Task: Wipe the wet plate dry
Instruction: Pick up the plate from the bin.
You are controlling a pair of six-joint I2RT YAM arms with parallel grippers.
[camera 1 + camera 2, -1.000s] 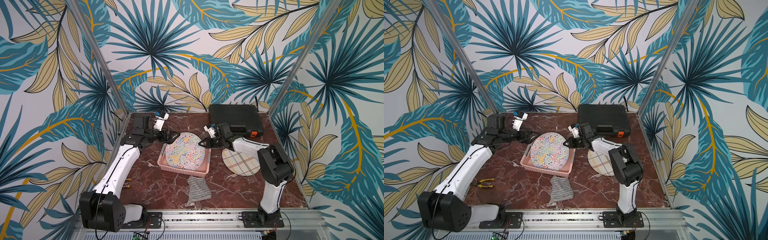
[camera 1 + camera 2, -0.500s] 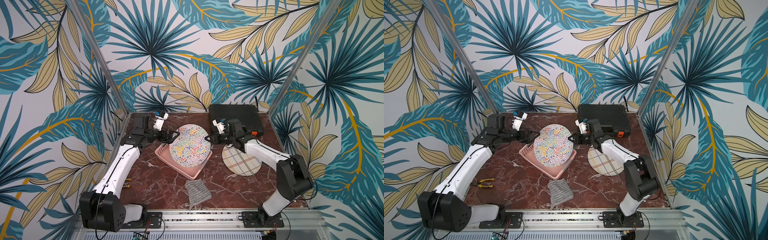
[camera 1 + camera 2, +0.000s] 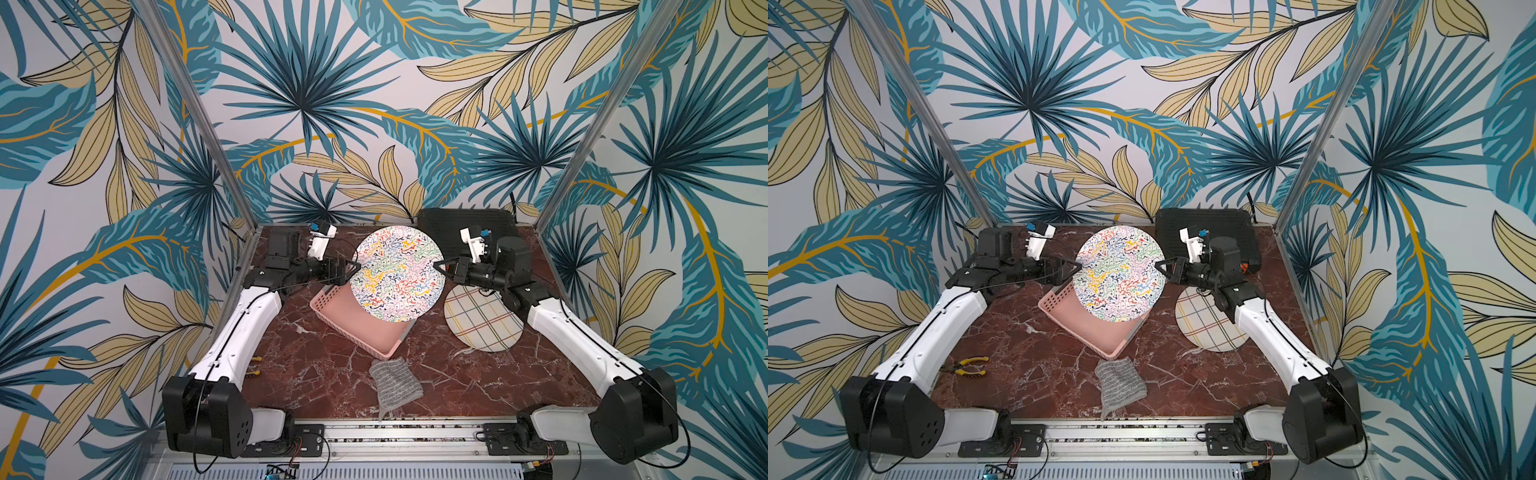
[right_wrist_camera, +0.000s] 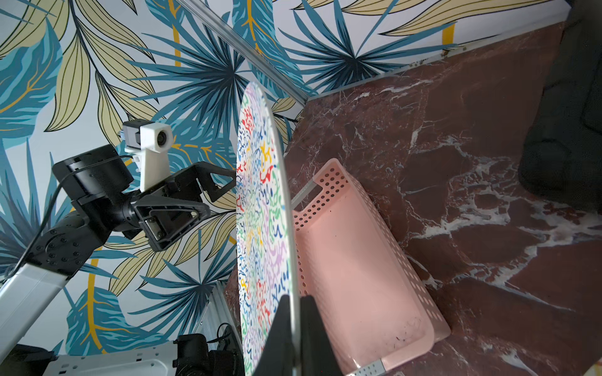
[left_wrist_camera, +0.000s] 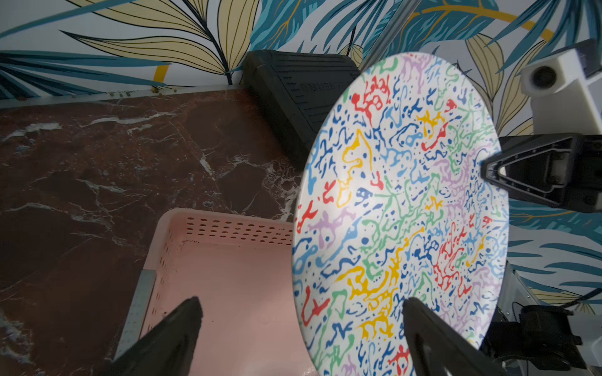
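My right gripper is closed on the plate's rim (image 3: 442,276), so next my left gripper pinches the opposite rim (image 3: 353,276) before my right gripper gets the grey cloth to wipe.
The plate (image 3: 397,272) (image 3: 1119,274), white with coloured squiggles, hangs nearly on edge above the pink basket (image 3: 353,328). My right gripper (image 3: 436,266) (image 4: 294,325) is shut on its right rim; in the right wrist view both fingers pinch the thin edge. My left gripper (image 3: 355,268) (image 5: 301,309) stands open at the plate's left rim (image 5: 400,201), one finger over the basket (image 5: 228,276), the other before the patterned face. It holds nothing. A grey striped cloth (image 3: 395,382) (image 3: 1119,382) lies crumpled near the table's front edge.
A plaid plate (image 3: 482,320) lies flat on the marble table under my right arm. A black case (image 3: 465,224) sits at the back right. Yellow-handled pliers (image 3: 967,365) lie beside my left arm. The basket stands skewed, one corner toward the cloth.
My right gripper has lifted the plate out of the basket and up toward the back, tilting it upright. The basket has swung round. My left arm has hardly moved.
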